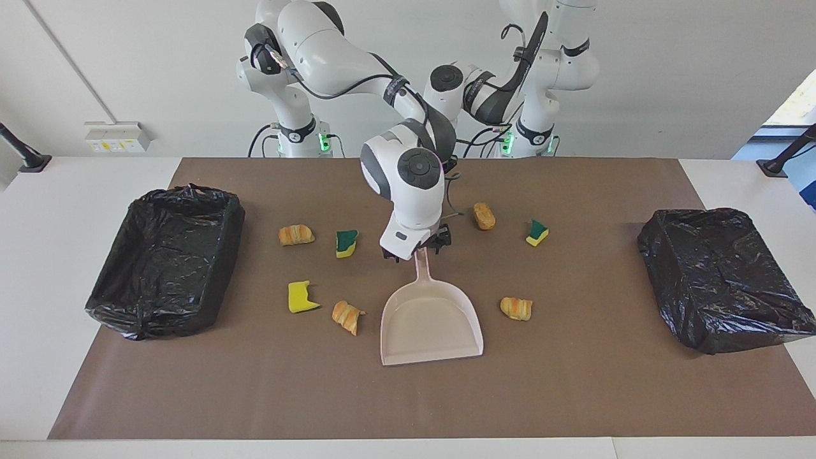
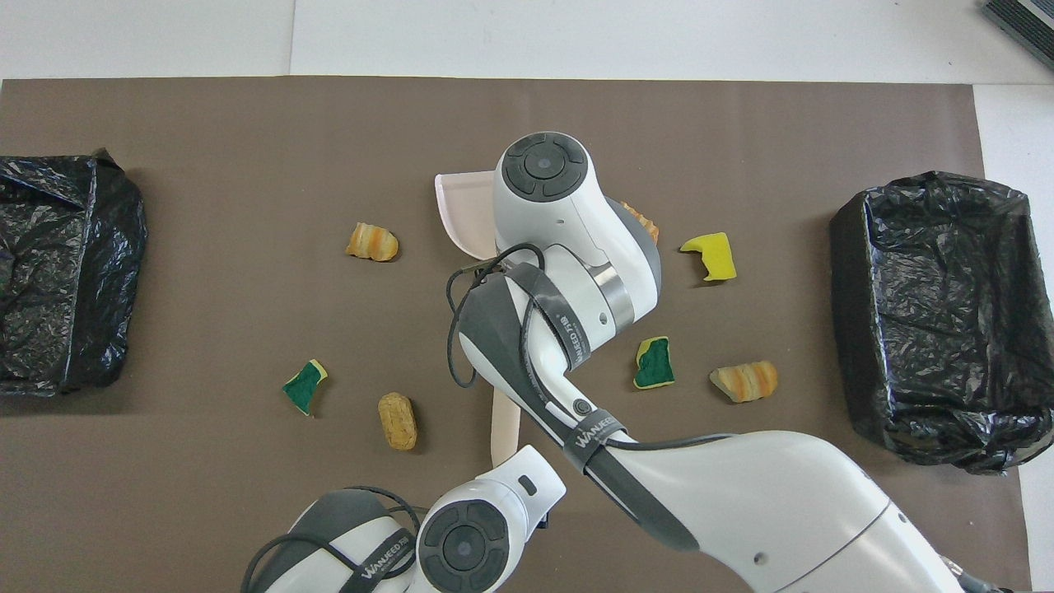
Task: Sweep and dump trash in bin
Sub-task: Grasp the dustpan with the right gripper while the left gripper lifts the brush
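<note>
The dustpan's opening points to the mat's far edge, so next my right gripper turns the dustpan to face the brown bread piece before my left gripper sweeps.
The beige dustpan lies flat mid-mat, its handle pointing toward the robots. My right gripper is down at the handle's end, open, with a finger on either side. My left gripper sits under its own wrist, shut on the end of the beige brush, which the right arm hides in the facing view. Several trash scraps lie around: bread pieces and sponge bits.
A black-lined bin stands at the right arm's end of the brown mat, and another black-bagged bin at the left arm's end. The right arm stretches over the middle of the mat and covers part of the dustpan from above.
</note>
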